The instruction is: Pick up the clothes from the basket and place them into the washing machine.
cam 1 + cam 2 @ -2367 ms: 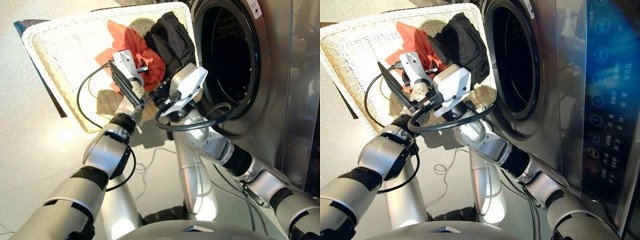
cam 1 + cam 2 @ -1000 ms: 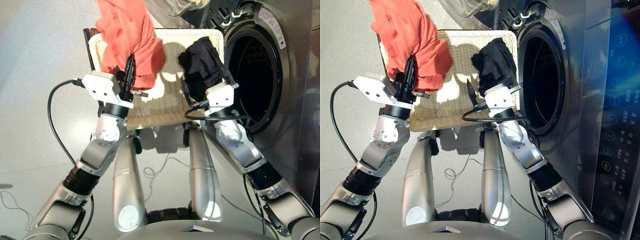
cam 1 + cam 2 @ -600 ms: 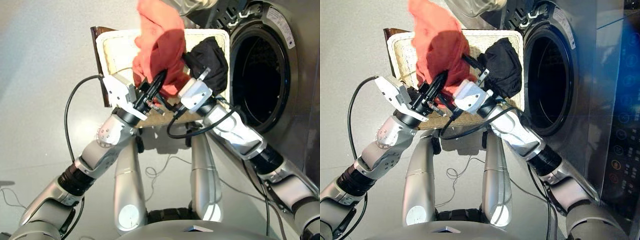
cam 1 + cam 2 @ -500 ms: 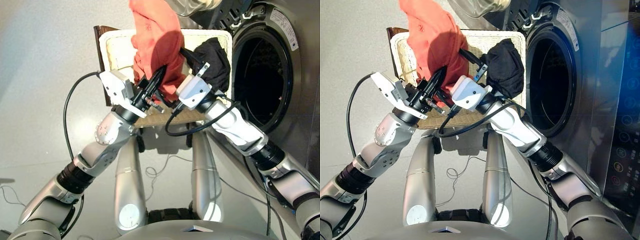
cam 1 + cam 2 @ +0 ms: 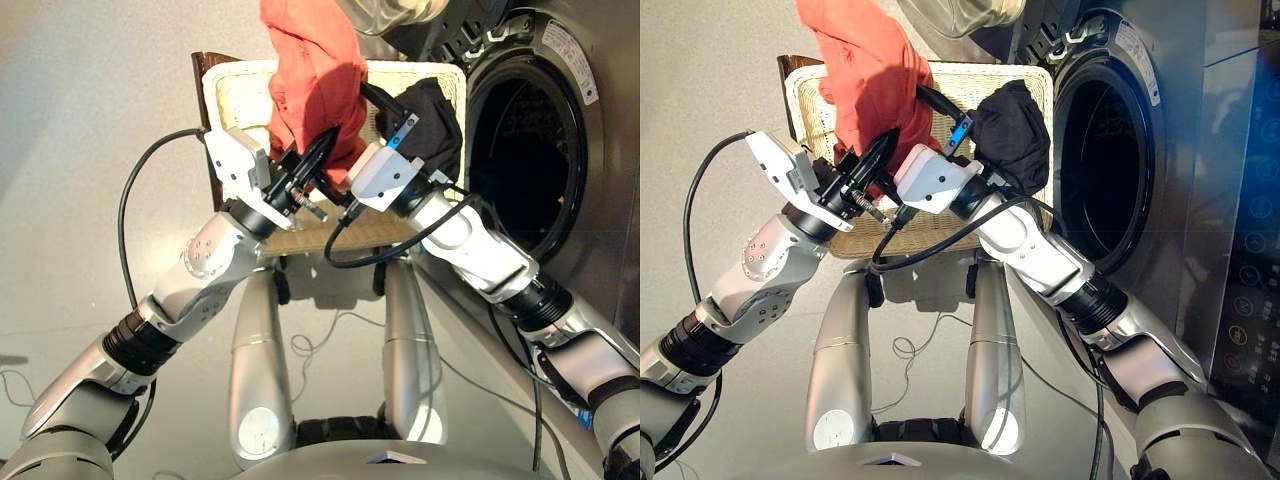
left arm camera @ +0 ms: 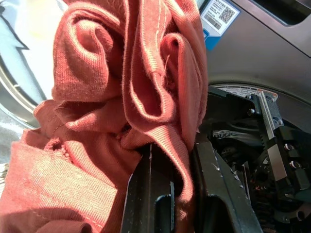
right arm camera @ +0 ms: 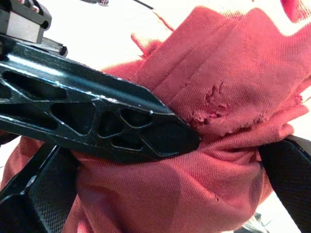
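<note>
I should expect the empty bottom of the basket behind the orange-red garment [image 5: 318, 82] when I carry it aside, because pale wicker [image 5: 244, 98] shows along both of the garment's edges.
An orange-red garment [image 5: 308, 75] hangs bunched above the basket [image 5: 232, 78], and my left gripper [image 5: 328, 138] is shut on its lower folds. The left wrist view shows the cloth [image 6: 146, 87] pinched between that gripper's two fingers. My right gripper [image 5: 372, 105] is open, right beside the left one. Its fingers [image 7: 34, 199] straddle the same orange-red cloth [image 7: 233, 87], with the left gripper's black finger [image 7: 97, 121] crossing in front. A black garment [image 5: 432, 115] lies in the basket's right end. The washing machine [image 5: 600, 210] stands at the right with its drum mouth [image 5: 520, 160] dark and open.
The porthole door [image 5: 400, 12] is swung open at the top edge of the picture, above the basket. A dark brown edge [image 5: 200, 110] shows under the basket's left side. Thin cables [image 5: 310, 345] lie on the grey floor below the basket.
My left gripper has carried the orange-red garment right to the basket's middle. My right gripper has left the black garment and swung left until its fingers reach around the orange-red cloth.
</note>
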Robot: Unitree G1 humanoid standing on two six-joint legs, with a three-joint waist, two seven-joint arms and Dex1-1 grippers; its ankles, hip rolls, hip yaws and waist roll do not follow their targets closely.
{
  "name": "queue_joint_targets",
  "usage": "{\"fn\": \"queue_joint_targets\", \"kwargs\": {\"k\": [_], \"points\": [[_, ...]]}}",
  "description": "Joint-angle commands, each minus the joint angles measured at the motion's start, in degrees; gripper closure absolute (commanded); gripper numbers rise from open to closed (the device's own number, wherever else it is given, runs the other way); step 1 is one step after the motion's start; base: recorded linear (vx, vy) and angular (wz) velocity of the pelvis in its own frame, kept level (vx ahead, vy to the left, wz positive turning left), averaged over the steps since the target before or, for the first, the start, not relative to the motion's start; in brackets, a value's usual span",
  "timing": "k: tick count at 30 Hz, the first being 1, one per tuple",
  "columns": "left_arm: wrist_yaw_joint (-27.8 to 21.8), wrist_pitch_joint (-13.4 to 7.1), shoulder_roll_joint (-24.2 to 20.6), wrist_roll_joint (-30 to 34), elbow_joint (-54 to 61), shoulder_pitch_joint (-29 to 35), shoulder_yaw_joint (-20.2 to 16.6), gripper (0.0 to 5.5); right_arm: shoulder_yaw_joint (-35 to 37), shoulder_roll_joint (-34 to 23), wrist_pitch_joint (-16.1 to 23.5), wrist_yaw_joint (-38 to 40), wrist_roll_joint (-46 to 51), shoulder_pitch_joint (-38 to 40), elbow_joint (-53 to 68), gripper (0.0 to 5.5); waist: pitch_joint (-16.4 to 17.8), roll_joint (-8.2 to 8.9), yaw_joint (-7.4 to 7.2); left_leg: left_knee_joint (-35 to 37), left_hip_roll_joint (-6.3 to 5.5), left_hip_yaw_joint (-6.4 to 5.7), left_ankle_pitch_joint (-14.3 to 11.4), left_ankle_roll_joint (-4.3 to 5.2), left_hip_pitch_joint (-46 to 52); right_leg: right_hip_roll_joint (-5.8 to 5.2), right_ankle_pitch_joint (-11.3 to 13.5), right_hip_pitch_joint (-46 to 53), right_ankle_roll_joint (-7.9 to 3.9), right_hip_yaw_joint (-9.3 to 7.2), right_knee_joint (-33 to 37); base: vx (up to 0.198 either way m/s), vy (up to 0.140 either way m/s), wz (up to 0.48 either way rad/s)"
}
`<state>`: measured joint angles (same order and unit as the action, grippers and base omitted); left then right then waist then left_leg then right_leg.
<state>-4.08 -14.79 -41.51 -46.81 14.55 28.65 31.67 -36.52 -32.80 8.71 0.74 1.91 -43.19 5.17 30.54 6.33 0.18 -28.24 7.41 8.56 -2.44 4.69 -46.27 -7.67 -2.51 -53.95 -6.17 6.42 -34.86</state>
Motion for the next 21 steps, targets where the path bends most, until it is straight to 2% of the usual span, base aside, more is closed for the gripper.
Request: {"fn": "queue_joint_targets", "kwargs": {"k": [1, 7, 10, 14, 21], "points": [[-3.92, -0.48, 1.08, 1.46, 7.84, -1.50, 3.34, 5.50, 2.46, -5.08, 3.63, 1.56, -1.51, -3.53, 6.62, 0.00, -0.75, -3.40, -1.71, -2.74, 0.86, -2.44, -1.94, 0.55, -0.38, 1.31, 0.21, 4.01, -1.10, -2.40, 3.13, 0.000, 0.000, 0.000], [-3.48, -1.31, 3.06, 3.80, 9.31, -0.71, 2.30, 5.50, 2.90, -3.90, 2.98, 0.47, 0.49, -2.22, 3.85, 0.00, -0.75, -3.44, -1.51, -3.00, 0.76, -2.61, -1.93, 0.56, -0.86, 1.25, 0.12, 3.59, -1.02, -2.41, 3.02, 0.000, 0.000, 0.000], [-3.17, -2.43, 4.89, 5.64, 9.77, 0.40, 1.97, 5.50, 1.60, -2.01, 2.28, 0.51, 3.05, -2.48, -2.35, 0.00, -0.75, -3.56, -1.21, -3.03, 0.72, -2.68, -1.92, 0.57, -0.98, 1.20, 0.00, 3.60, -0.93, -2.64, 3.00, 0.000, 0.000, 0.000], [-2.49, -2.95, 7.36, 7.07, 10.15, 0.97, 0.98, 5.50, -0.21, -0.18, 1.59, 0.13, 3.69, -4.44, -7.84, 0.00, -0.75, -3.70, -0.96, -2.66, 0.73, -2.65, -1.86, 0.67, -0.89, 1.19, 0.12, 3.44, -0.89, -2.68, 2.97, 0.000, 0.000, 0.000], [-2.46, -3.23, 9.81, 7.23, 9.01, 2.36, 2.43, 5.50, -3.14, 3.50, 0.73, 0.17, 3.75, -8.46, -15.45, 0.00, -0.75, -3.93, -0.42, -2.76, 0.69, -2.44, -1.86, 0.65, -1.05, 1.24, 0.18, 3.49, -0.89, -2.49, 3.13, 0.000, 0.000, 0.000]]}}
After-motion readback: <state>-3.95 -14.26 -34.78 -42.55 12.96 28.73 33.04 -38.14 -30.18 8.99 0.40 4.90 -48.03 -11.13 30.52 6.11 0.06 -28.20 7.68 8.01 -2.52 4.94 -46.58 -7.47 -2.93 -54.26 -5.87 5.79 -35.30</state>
